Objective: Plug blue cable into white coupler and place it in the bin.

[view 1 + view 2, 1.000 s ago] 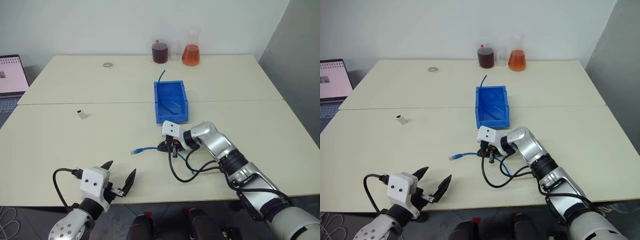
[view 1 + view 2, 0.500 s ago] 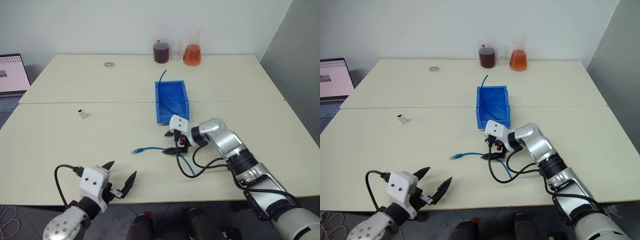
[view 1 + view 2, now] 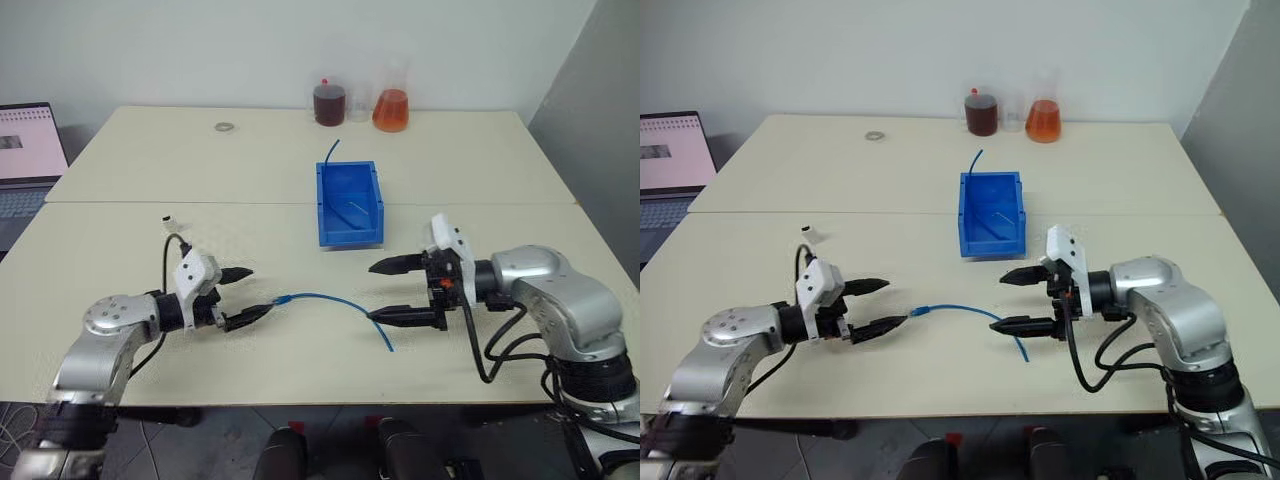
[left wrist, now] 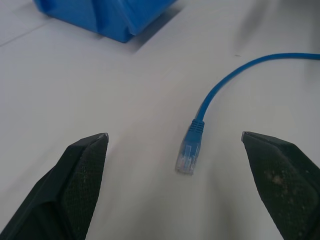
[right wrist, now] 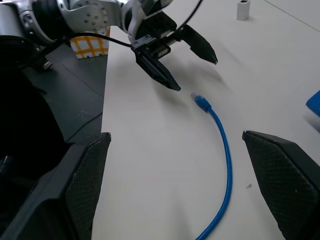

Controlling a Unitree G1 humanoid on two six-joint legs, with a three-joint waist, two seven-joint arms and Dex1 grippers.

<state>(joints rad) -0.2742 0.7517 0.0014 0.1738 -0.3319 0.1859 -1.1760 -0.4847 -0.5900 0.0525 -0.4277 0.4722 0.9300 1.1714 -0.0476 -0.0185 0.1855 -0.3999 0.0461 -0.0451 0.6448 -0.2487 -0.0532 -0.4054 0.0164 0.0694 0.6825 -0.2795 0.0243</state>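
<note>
The plug (image 3: 283, 299) and white coupler (image 3: 169, 222) are both on my left gripper's side, so my left gripper should first pick up the plug and pass it to my right gripper.
The blue cable (image 3: 335, 299) lies loose on the table in a shallow arc, its plug (image 4: 189, 155) pointing at my left gripper (image 3: 259, 290). That gripper is open and low over the table, its fingertips (image 3: 268, 308) just short of the plug. My right gripper (image 3: 372, 292) is open and empty, hovering beside the cable's other end. The white coupler (image 3: 168, 217) stands alone on the table, behind the left arm. Behind the cable sits the bin (image 3: 350, 237). The right wrist view shows the left gripper (image 5: 195, 74) facing the plug (image 5: 201, 101).
A dark-blue cable stub (image 3: 330, 152) sticks up from the bin's back wall. A dark red bottle (image 3: 329, 103), an orange flask (image 3: 391, 108) and a small ring (image 3: 226, 127) are at the table's far edge. A laptop (image 3: 25, 150) is at far left.
My right gripper opened, let go of the cable and pulled back to the right. My left arm came up from the table's near edge to the plug. The cable now lies stretched out.
</note>
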